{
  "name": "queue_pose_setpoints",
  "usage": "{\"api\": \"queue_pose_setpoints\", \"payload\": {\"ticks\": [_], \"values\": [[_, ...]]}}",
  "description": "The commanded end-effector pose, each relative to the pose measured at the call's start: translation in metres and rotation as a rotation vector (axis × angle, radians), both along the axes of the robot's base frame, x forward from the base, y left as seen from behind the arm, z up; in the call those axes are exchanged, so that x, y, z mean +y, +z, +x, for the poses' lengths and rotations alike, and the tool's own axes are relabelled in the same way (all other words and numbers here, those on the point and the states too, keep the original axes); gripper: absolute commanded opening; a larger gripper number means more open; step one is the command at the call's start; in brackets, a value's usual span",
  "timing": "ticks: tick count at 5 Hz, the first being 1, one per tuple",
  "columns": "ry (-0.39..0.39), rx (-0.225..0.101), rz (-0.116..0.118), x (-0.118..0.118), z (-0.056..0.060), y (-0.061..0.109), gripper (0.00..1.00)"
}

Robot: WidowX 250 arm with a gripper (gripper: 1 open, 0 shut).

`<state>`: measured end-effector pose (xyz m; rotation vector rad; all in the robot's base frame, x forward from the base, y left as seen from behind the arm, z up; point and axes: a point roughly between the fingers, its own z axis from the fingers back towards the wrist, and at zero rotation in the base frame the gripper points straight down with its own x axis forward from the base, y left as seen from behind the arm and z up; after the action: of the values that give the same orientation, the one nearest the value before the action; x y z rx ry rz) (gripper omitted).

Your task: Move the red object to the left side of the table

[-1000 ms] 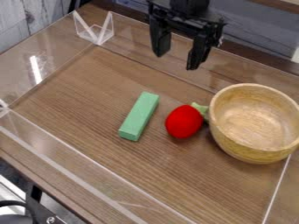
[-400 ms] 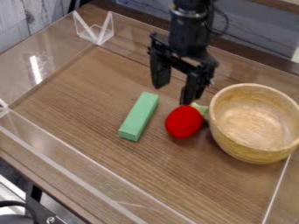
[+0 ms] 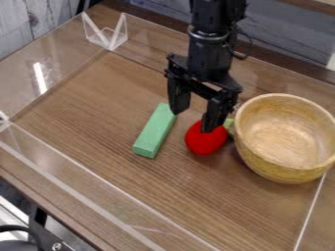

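Note:
A clear gap next to the green block gives my open fingers room, so my gripper should go down next until they are on both sides of the red object.
The red object, a small rounded strawberry-like toy with a green stem, lies on the brown wood-grain table just left of a wooden bowl. My gripper points straight down directly over it, open, its black fingers spread and hanging just above the toy's top. The right finger covers part of the toy's upper edge. Nothing is held between the fingers.
A wooden bowl stands right of the toy, almost touching it. A green rectangular block lies just left of the toy and the gripper. Low clear acrylic walls edge the table.
The gripper has come down and toward the front, from above the table's back to just over the red toy. It stayed open. The toy, block and bowl have not moved.

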<state>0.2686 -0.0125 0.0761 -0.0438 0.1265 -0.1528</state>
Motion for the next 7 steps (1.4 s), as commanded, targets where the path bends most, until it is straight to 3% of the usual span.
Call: {"api": "queue_pose_setpoints", "payload": {"ticks": [1, 3, 4, 5, 6, 7], "values": [[-0.042, -0.034, -0.007, -0.011, 0.007, -0.002, 1.00], [-0.165, -0.047, -0.012, -0.024, 0.016, -0.021, 1.00], [-0.194, -0.052, -0.012, -0.020, 0.024, -0.026, 0.00], [-0.215, -0.061, -0.013, -0.022, 0.024, -0.026, 0.00], [-0.223, -0.084, -0.017, -0.023, 0.021, -0.021, 1.00], [-0.191, -0.099, -0.016, -0.023, 0.011, -0.024, 0.00]]}}
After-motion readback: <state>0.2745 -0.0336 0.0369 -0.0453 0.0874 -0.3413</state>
